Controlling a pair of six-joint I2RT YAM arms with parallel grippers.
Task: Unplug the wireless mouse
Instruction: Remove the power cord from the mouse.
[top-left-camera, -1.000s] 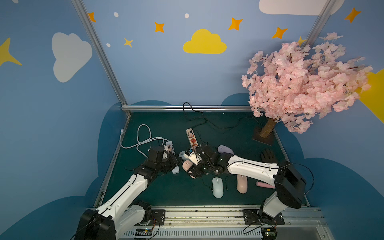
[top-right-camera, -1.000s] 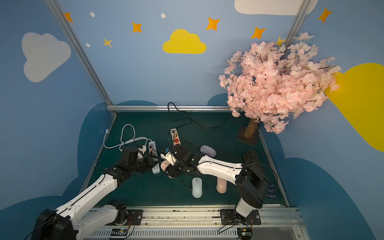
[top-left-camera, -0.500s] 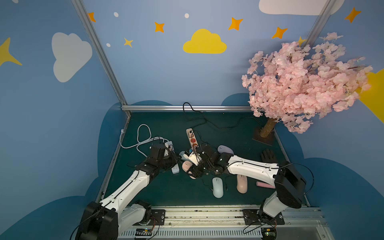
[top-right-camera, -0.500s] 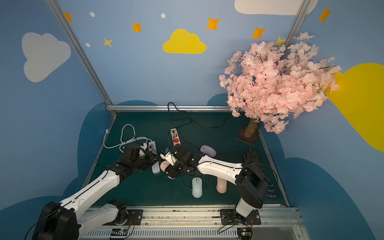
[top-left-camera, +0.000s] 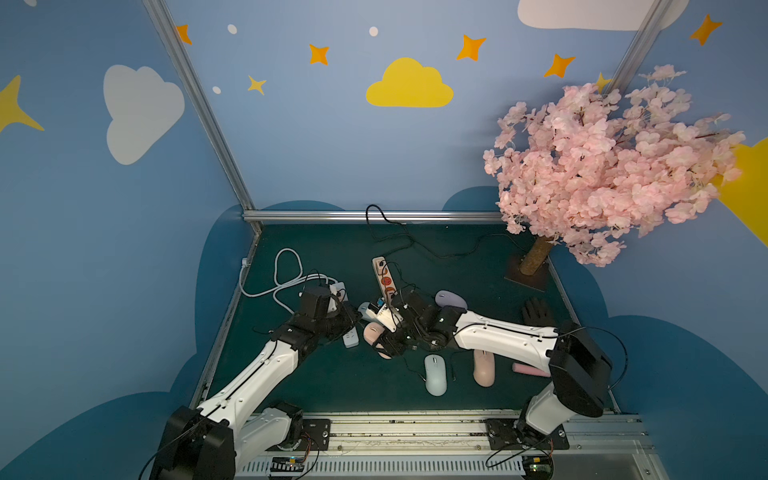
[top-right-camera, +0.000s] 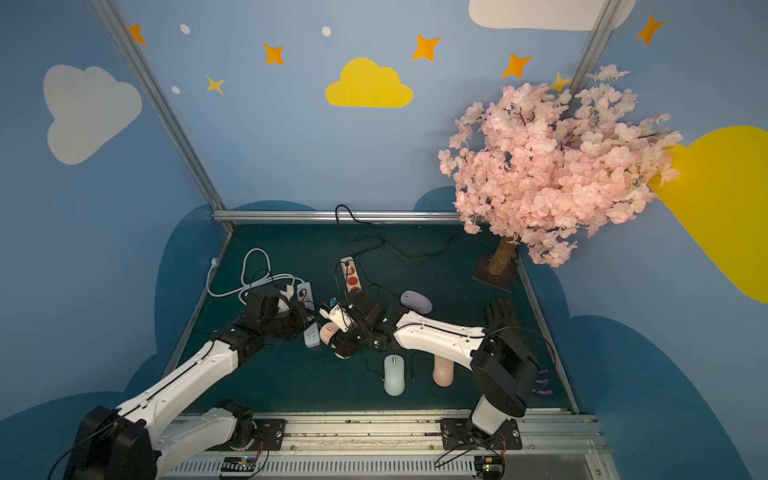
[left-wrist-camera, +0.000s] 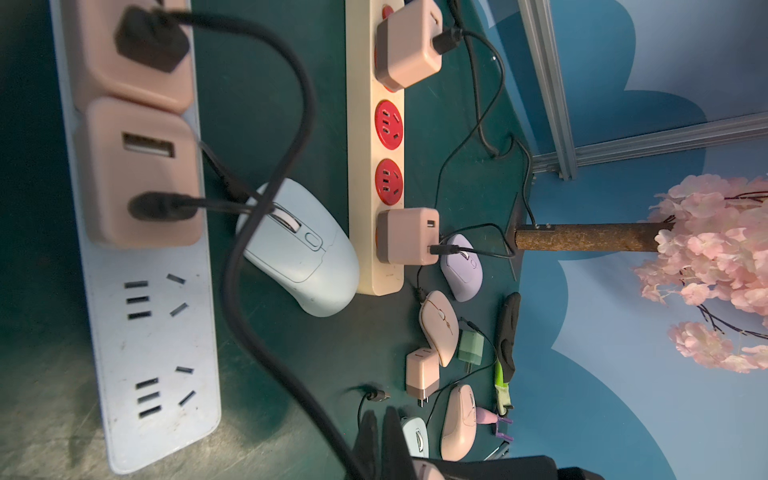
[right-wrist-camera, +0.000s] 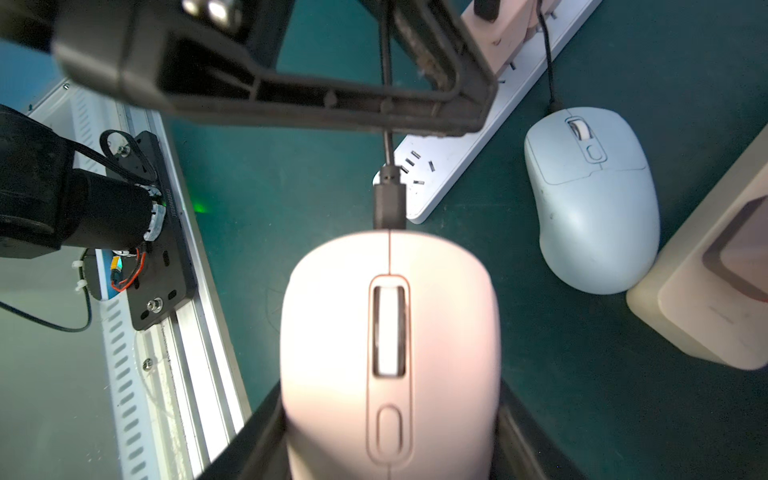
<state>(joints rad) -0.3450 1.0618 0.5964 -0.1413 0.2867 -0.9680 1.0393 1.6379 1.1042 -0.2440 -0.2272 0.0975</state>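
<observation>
The black plug (right-wrist-camera: 390, 205) is in the front end of the pink mouse and the left gripper holds its cable, so next the right gripper pulls the mouse (top-left-camera: 374, 337) back off.
A pink wireless mouse (right-wrist-camera: 390, 332) is gripped at its sides by my right gripper (right-wrist-camera: 390, 436), held well above the green mat; in both top views it shows near the middle (top-left-camera: 372, 332) (top-right-camera: 328, 330). A black plug (right-wrist-camera: 390, 199) sits in the mouse's front end. Its black cable (left-wrist-camera: 266, 353) runs from a pink adaptor (left-wrist-camera: 141, 174) on the white power strip (left-wrist-camera: 153, 353) into my left gripper (left-wrist-camera: 380, 432). That gripper's fingers are pressed together on the cable, a short way in front of the mouse (top-left-camera: 353, 320).
A light blue mouse (right-wrist-camera: 594, 208) lies between the white strip and a beige strip with red sockets (left-wrist-camera: 374, 166). Another pale blue mouse (top-left-camera: 435, 374), a pink one (top-left-camera: 484, 370) and a purple one (top-left-camera: 451, 299) lie to the right. A black glove (top-left-camera: 538, 311) and the blossom tree (top-left-camera: 536, 257) stand further right.
My left gripper has closed on the cable and shifted slightly toward the pink mouse. The right arm and the mouse have stayed put.
</observation>
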